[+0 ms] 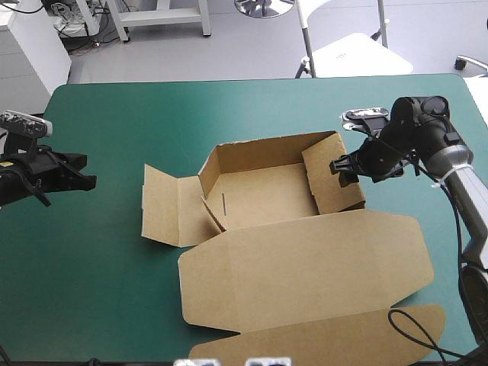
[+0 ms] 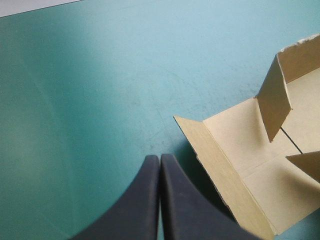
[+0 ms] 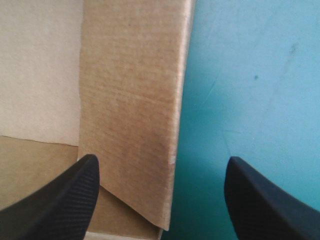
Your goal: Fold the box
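Observation:
I expect the inner flap (image 1: 324, 179) by my right gripper to fold upright against the side of the box when I squeeze it, because it slants from its top crease (image 1: 345, 152).
The brown box (image 1: 267, 194) lies at the table's middle as an open tray. Its far and right walls stand up, its left flap (image 1: 160, 206) lies flat, and the big lid (image 1: 305, 274) lies flat toward the near edge. My right gripper (image 1: 341, 166) hovers at the right wall (image 3: 132, 120), open, one finger over the box's inside and the other over the teal-green cover. My left gripper (image 1: 82, 174) hangs shut near the table's left edge, well apart from the box. From the left wrist view, its fingertips (image 2: 160, 161) point toward the left flap (image 2: 235, 150).
Bare teal-green cover (image 1: 91, 259) stretches between the left gripper and the box, and also along the far edge. A white chair (image 1: 354, 53) stands just beyond the table's far edge.

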You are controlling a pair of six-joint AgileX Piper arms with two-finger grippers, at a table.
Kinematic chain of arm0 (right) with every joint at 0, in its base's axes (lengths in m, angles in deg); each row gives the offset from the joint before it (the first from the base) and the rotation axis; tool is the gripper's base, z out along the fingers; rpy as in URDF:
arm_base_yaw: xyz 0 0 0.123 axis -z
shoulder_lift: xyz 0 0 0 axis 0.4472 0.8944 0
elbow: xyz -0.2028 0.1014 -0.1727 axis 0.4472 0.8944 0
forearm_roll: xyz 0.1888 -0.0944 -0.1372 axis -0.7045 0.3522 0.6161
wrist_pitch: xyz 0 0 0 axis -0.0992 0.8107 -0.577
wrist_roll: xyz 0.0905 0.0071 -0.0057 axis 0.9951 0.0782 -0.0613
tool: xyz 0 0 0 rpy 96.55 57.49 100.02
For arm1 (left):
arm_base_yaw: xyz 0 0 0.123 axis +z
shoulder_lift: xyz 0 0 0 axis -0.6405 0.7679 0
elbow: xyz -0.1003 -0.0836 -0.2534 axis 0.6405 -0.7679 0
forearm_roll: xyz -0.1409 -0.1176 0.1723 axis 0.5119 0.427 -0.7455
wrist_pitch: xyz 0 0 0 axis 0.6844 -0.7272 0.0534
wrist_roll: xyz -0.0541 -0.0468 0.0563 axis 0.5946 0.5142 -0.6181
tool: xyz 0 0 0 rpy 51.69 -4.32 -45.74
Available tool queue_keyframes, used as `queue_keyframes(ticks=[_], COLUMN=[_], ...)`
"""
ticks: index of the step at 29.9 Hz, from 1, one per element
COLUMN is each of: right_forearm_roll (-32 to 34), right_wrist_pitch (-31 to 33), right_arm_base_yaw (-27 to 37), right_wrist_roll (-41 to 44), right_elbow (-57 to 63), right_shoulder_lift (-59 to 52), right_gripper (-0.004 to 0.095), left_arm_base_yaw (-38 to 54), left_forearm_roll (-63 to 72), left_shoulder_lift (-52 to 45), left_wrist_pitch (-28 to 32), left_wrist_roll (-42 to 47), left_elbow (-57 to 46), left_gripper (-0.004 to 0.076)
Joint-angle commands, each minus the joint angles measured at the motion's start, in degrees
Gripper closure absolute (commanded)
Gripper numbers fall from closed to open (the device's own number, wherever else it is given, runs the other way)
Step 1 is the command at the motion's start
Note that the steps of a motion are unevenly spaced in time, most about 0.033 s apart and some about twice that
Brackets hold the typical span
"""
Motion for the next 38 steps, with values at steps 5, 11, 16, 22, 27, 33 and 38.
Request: queue_keyframes(ticks=[5,11,16,22,27,33,38], right_forearm_roll=[1.16,-1.49,-3.39,-3.01,-2.94,-2.94,-2.94], right_wrist_pitch=[0.89,0.89,0.89,0.89,0.89,0.89,0.89], right_arm_base_yaw=[0.20,0.20,0.20,0.20,0.20,0.20,0.20], right_wrist_roll=[-2.46,-3.10,-3.10,-3.47,-5.26,-7.53,-9.22], right_elbow=[-0.85,-0.85,-0.85,-0.85,-0.85,-0.85,-0.85], right_shoulder_lift=[-1.30,2.90,4.97,5.07,5.07,5.07,5.07], right_gripper=[0.0277,0.0364,0.0395,0.0443,0.0616,0.0906,0.0927], left_arm_base_yaw=[0.07,0.07,0.07,0.07,0.07,0.07,0.07], left_forearm_roll=[3.49,3.58,3.58,3.58,3.58,3.58,3.58], left_shoulder_lift=[-1.11,-1.11,-1.11,-1.11,-1.11,-1.11,-1.11], left_wrist_pitch=[1.71,1.57,1.33,1.23,1.11,1.21,1.10], left_wrist_roll=[1.08,1.11,1.11,1.11,1.11,1.11,1.11], left_elbow=[1.33,1.33,1.33,1.33,1.33,1.33,1.33], left_gripper=[0.0734,0.0734,0.0734,0.0734,0.0734,0.0734,0.0734])
